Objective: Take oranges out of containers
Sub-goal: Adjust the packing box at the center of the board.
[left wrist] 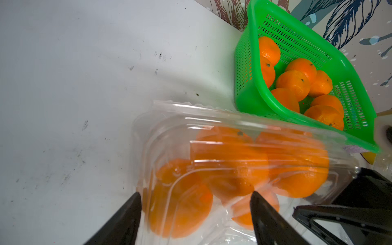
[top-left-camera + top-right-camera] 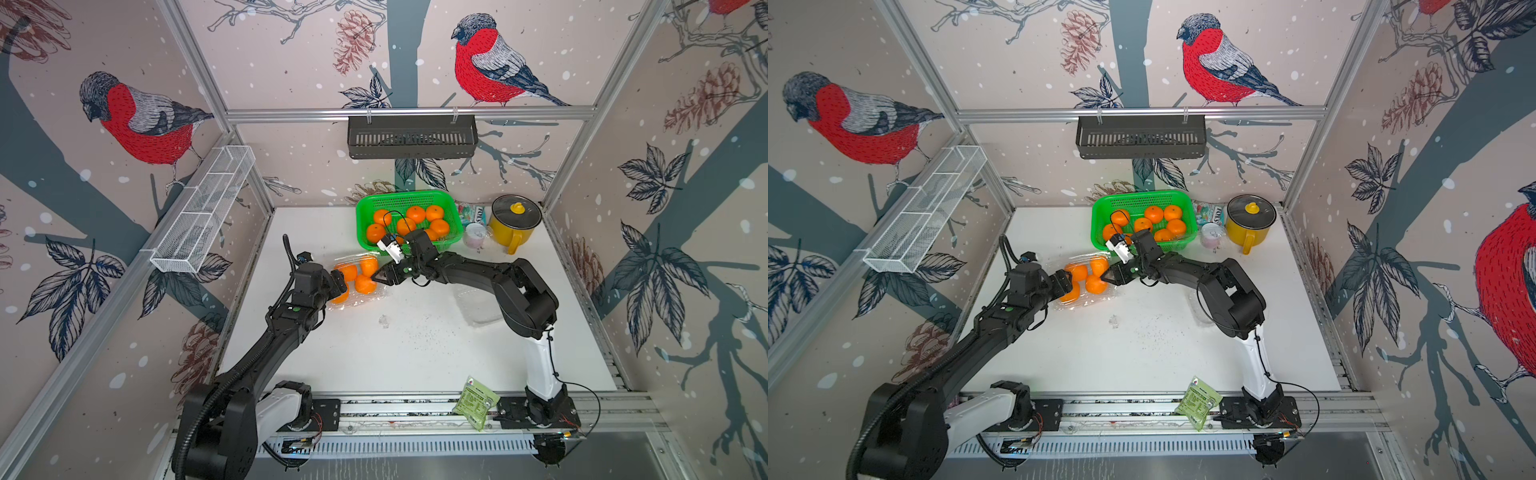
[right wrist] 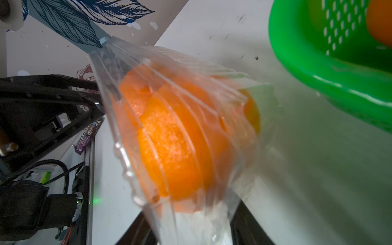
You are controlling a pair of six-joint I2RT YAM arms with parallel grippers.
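Observation:
The whole clear container tilts while the robot's right gripper pinches its end, so the robot should lower it until it is flat, move back and grip its right corner on the side away from the green basket.
A clear clamshell container is held up off the table, left of the table's middle, with several oranges inside it. My left gripper is at its left end. In the left wrist view that gripper is open, its fingers straddling a corner of the container and an orange inside. My right gripper meets the box from the right. It is gripping the container's blurred plastic end between its fingers, with an orange just beyond. A second, empty container lies under the right arm.
A green basket holding several more oranges stands just behind the right gripper. A yellow lidded pot and a small cup are at the back right. A green packet lies on the front rail.

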